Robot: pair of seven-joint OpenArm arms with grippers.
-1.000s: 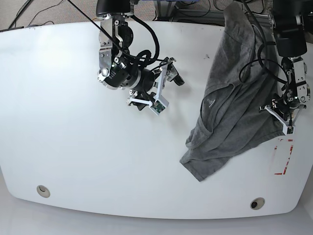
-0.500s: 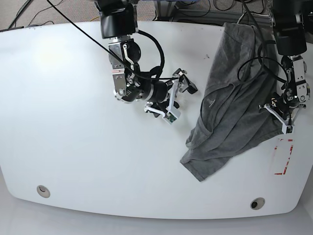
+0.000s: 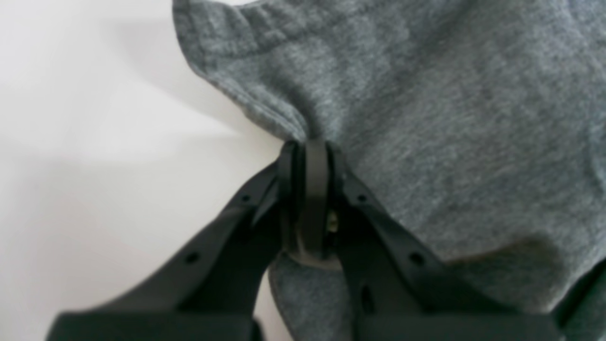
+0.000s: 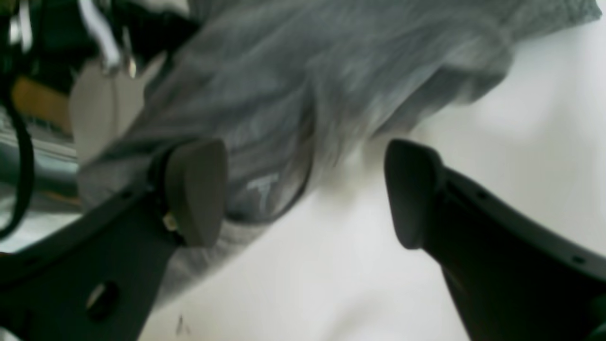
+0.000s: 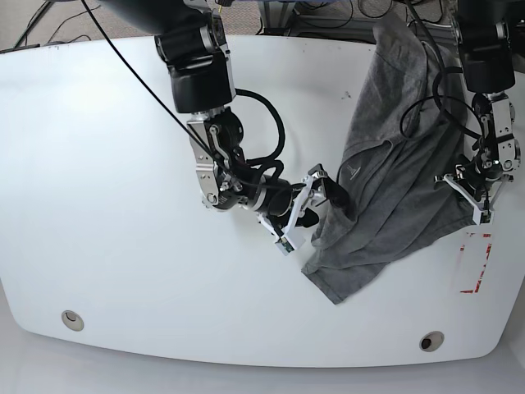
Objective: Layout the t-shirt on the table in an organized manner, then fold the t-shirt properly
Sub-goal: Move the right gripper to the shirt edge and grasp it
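The dark grey t-shirt lies bunched [image 5: 365, 209] past the fingers of the robot's open right gripper, so the robot should move in, pinch the t-shirt's edge [image 5: 330, 224] by the label and pull the t-shirt open.
The dark grey t-shirt [image 5: 394, 164] lies crumpled along the right side of the white table [image 5: 123, 205], and its upper end hangs over the far edge. My left gripper [image 5: 478, 215] is shut on the shirt's right hem; in the left wrist view the closed gripper [image 3: 307, 149] pinches a fold of t-shirt [image 3: 450, 94]. My right gripper [image 5: 326, 201] stands open at the shirt's left edge, just below the neck label. Between its spread fingers, the right wrist view shows the t-shirt [image 4: 284, 85] and its label, blurred, with nothing held in the right gripper [image 4: 303, 189].
A red-tape mark [image 5: 476, 263] sits on the table just below the left gripper. Two grommet holes [image 5: 72, 319] [image 5: 431, 341] lie near the front edge. Black cables trail from both arms, and more cables and floor clutter lie beyond the far edge.
My right arm has swung right and down across the table until its open gripper reached the shirt's left edge. The left gripper and the shirt have stayed put.
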